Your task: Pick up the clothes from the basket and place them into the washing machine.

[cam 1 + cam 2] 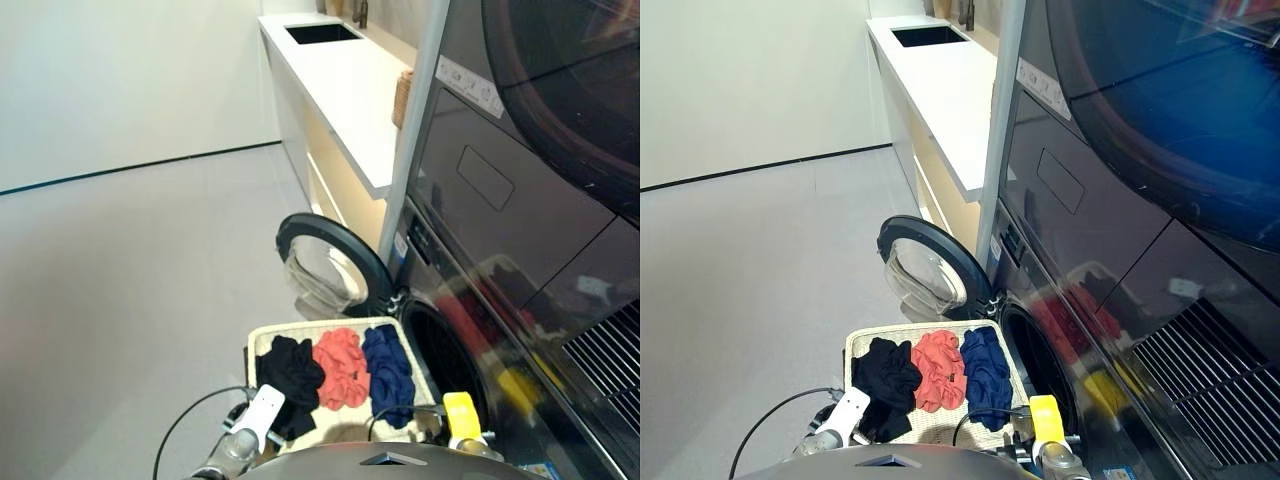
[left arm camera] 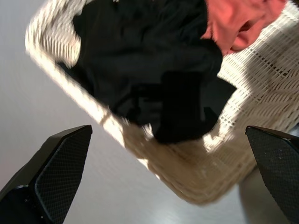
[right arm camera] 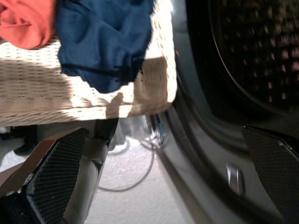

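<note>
The coral-red garment (image 1: 342, 370) is lying crumpled in loose folds (image 1: 344, 347), so it will open up and hang down over the navy garment when I carry it across.
The basket (image 1: 262, 340) sits low in front of me, with the clothes side by side in it: a black one (image 1: 290, 375) on the left, a coral-red one (image 1: 341, 367) in the middle, a navy one (image 1: 388, 372) on the right. The washing machine (image 1: 470, 290) stands right of the basket. Its drum hole (image 1: 447, 368) is uncovered and its porthole door (image 1: 325, 262) is swung open behind the basket. My left gripper (image 2: 168, 128) hovers open over the basket's near left corner, above the black garment (image 2: 149, 70). Open too, my right gripper (image 3: 163, 130) is by the near right corner, between the navy garment (image 3: 100, 42) and the drum (image 3: 252, 51).
A white counter (image 1: 350, 90) with a dark sink (image 1: 322, 33) runs along the wall behind the machine. Above the machine sits a dark unit with a larger round door (image 1: 570, 80). Cables (image 3: 149, 154) lie on the floor below the basket. Grey floor (image 1: 130, 300) spreads to the left.
</note>
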Available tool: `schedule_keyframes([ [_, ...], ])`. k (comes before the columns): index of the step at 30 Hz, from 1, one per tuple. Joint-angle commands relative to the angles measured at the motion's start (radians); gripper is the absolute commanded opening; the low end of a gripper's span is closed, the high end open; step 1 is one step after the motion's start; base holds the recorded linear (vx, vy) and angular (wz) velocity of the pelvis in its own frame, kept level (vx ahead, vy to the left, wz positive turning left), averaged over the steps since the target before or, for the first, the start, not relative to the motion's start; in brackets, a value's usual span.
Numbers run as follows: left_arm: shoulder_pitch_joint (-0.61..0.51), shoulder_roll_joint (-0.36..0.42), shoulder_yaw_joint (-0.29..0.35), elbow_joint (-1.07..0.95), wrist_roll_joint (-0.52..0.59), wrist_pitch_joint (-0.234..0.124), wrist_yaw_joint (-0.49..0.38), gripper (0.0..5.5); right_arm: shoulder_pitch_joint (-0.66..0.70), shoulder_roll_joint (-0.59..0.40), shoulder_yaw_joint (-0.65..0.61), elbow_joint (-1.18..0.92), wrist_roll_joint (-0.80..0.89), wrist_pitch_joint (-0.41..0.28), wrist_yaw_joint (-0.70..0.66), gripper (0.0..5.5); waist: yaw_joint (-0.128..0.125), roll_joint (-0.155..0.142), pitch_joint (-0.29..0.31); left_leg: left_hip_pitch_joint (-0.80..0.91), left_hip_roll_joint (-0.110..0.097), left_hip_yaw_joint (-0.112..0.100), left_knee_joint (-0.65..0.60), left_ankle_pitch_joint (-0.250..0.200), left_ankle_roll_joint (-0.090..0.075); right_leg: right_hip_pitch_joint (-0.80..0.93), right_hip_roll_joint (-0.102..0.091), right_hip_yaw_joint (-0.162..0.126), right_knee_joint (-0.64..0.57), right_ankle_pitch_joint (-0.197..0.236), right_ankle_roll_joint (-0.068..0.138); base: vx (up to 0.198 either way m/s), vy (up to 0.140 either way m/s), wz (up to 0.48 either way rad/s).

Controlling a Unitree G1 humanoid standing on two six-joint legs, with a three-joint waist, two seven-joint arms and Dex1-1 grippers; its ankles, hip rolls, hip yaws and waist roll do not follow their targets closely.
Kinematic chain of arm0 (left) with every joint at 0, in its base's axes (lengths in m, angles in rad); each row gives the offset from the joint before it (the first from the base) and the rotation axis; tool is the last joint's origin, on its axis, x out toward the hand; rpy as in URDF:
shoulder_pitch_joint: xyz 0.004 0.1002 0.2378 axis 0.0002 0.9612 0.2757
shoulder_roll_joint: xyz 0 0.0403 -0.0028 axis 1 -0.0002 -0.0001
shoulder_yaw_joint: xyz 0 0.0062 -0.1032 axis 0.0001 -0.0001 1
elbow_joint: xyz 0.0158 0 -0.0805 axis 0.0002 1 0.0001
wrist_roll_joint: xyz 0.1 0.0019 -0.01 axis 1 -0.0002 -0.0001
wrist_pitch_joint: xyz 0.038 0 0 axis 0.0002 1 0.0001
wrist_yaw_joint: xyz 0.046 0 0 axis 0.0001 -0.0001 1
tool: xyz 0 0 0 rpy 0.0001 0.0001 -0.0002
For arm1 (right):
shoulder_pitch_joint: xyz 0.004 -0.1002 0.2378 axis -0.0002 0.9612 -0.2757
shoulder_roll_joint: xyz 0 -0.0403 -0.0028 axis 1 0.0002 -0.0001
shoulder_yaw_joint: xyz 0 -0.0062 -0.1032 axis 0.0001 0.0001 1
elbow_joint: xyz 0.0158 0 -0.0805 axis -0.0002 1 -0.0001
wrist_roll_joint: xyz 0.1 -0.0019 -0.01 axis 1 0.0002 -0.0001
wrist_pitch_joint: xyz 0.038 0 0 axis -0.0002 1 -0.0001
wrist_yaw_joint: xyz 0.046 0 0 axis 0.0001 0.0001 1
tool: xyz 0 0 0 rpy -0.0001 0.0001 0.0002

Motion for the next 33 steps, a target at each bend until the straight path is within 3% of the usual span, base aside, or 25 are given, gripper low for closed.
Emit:
schedule_keyframes([
  [1, -0.126, 0.031, 0.010, 0.013, 0.046, -0.047, 0.025, 5.50, -0.080, 0.008, 0.071, -0.014, -0.050, -0.044, 0.012, 5.50, -0.014, -0.039, 0.026, -0.048, -0.037, -0.023, -0.021, 0.027, -0.027, -0.034, -0.025, 0.039, -0.060, 0.107, 0.089, -0.067, 0.017, -0.030],
  [4, -0.165, 0.034, 0.017, 0.021, 0.029, -0.041, 0.040, 5.50, -0.110, 0.005, 0.078, -0.029, -0.046, -0.044, 0.007, 5.50, -0.017, -0.039, 0.053, -0.086, -0.037, -0.024, -0.014, 0.038, -0.024, -0.080, -0.025, 0.039, -0.033, 0.106, 0.085, -0.127, 0.015, -0.042],
  [6, -0.234, 0.036, 0.031, 0.021, -0.023, -0.034, 0.064, 5.50, -0.173, -0.004, 0.080, -0.058, -0.016, -0.050, -0.007, 5.50, -0.021, -0.042, 0.122, -0.182, -0.035, -0.029, 0.055, 0.036, -0.017, -0.171, -0.028, 0.040, 0.032, 0.101, 0.075, -0.249, 0.008, -0.032],
  [8, -0.255, 0.037, 0.032, 0.022, -0.038, -0.033, 0.074, 5.50, -0.190, -0.005, 0.078, -0.066, 0.000, -0.053, -0.017, 5.50, -0.023, -0.045, 0.138, -0.224, -0.035, -0.033, 0.091, 0.030, -0.016, -0.204, -0.029, 0.040, 0.051, 0.101, 0.072, -0.194, -0.003, -0.013],
  [9, -0.301, 0.040, 0.023, 0.013, -0.055, -0.033, 0.094, 5.50, -0.225, -0.013, 0.077, -0.093, 0.030, -0.062, -0.034, 5.50, -0.027, -0.048, 0.179, -0.306, -0.036, -0.039, 0.151, 0.023, -0.015, -0.274, -0.031, 0.041, 0.090, 0.102, 0.067, -0.149, -0.001, -0.039],
  [24, -0.527, 0.108, 0.010, -0.038, -0.154, -0.033, 0.178, 5.50, -0.414, -0.045, 0.108, -0.303, 0.160, -0.120, -0.101, 5.50, -0.061, -0.032, 0.246, -0.723, -0.021, -0.045, 0.391, -0.019, -0.015, -0.671, -0.045, 0.043, 0.287, 0.073, 0.053, -0.026, 0.005, 0.005],
  [25, -0.549, 0.131, 0.020, -0.049, -0.171, -0.037, 0.190, 5.50, -0.430, -0.049, 0.114, -0.342, 0.178, -0.131, -0.110, 5.50, -0.065, -0.027, 0.255, -0.773, -0.018, -0.053, 0.435, -0.057, -0.020, -0.724, -0.039, 0.055, 0.326, 0.045, 0.055, 0.000, 0.000, 0.000],
  [33, -0.631, 0.202, 0.055, -0.032, -0.226, -0.028, 0.223, 5.50, -0.476, -0.053, 0.123, -0.472, 0.244, -0.174, -0.120, 5.50, -0.084, -0.028, 0.251, -0.986, 0.006, -0.045, 0.575, -0.101, -0.005, -0.930, -0.028, 0.074, 0.431, 0.030, 0.047, 0.000, 0.000, 0.000],
])
